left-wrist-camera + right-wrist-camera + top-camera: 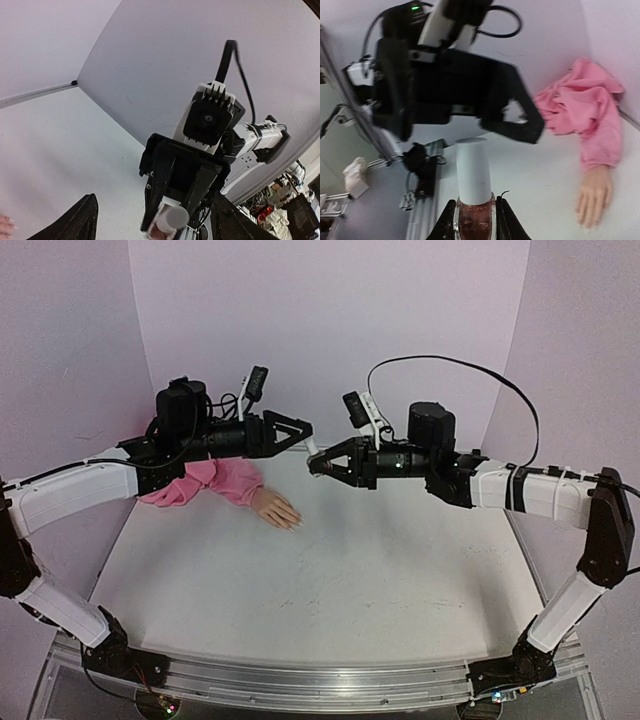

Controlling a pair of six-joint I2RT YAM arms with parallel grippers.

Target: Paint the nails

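Observation:
I should roll the bottle (475, 220) round with my right gripper while my left gripper's fingers are open at the white cap (473, 172). I should then twist the bottle back once those fingers clamp the cap.
The mannequin hand (276, 509) lies on the white table with a pink sleeve (205, 483). Its pale nails (295, 525) point to the front right. The hand also shows in the right wrist view (594, 192). My right gripper (319, 466) is shut on a pinkish polish bottle (474, 220), held in the air with its white cap (473, 169) on. The cap points at my left gripper (306, 436). That gripper is open and empty, its jaws spread wide just in front of the cap (173, 218). Both grippers hover behind and to the right of the hand.
Lilac walls close the table at the back and sides. The pink sleeve (582, 112) is bunched against the back left wall. A metal rail (300, 680) runs along the table's near edge. A black cable (455, 365) loops above the right arm.

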